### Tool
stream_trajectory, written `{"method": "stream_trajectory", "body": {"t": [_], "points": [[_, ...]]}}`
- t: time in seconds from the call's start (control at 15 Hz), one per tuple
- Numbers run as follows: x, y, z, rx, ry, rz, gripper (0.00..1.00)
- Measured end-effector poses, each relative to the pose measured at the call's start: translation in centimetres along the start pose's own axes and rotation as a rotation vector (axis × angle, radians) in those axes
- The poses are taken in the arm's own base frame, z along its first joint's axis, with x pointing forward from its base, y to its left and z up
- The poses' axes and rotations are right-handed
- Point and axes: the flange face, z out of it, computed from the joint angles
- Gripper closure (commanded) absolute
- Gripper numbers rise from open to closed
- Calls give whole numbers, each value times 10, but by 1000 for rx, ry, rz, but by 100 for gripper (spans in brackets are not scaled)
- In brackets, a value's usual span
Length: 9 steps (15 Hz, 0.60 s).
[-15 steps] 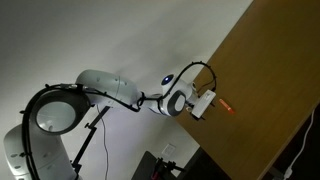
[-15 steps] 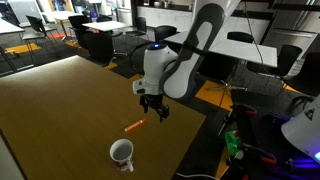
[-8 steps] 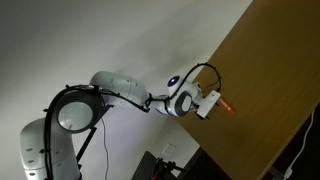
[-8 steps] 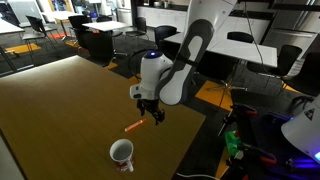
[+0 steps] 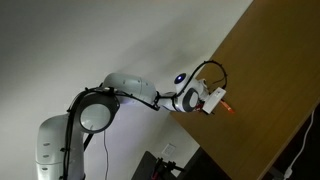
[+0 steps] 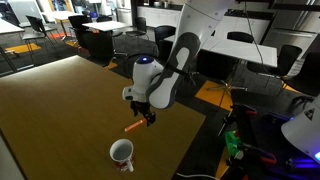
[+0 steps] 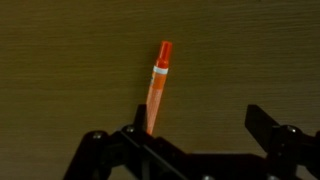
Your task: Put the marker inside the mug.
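My open fingers have the marker (image 7: 159, 82) lying free and lengthwise between them, so my gripper should keep going down over its orange body (image 7: 153, 103) until the fingers close on it.
The marker (image 7: 156, 92) is a thin orange-red stick with a white band, lying on the brown wooden table. In the wrist view it lies close beside one finger (image 7: 137, 120), near the edge of the wide gap between the fingers. My gripper (image 7: 198, 118) is open and low over the table. In an exterior view the gripper (image 6: 143, 113) hangs right over the marker (image 6: 132, 126). It also shows in an exterior view (image 5: 215, 102) next to the marker (image 5: 228, 106). The white mug (image 6: 122, 153) with a reddish marking stands upright nearer the camera than the marker.
The table's edge (image 6: 190, 140) runs close beside the marker and gripper. Beyond it stand office chairs and desks (image 6: 240, 50). A pale wall (image 5: 100, 40) fills the space off the table.
The arm has moved down and toward the marker. The gripper now sits low over it with the jaws still open. The marker and mug have not moved.
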Motion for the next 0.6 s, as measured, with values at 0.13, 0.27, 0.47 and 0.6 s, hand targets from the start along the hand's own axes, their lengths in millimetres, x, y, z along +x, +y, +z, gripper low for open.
{"method": "stream_trajectory", "body": {"t": [0.13,0.27,0.47,0.6], "points": [[1,8,7,5,-5,3,0],[2,15,15,21,-15,5,0],[3,24,26,46,-29,9,0],[3,29,33,59,-36,13,0]]}}
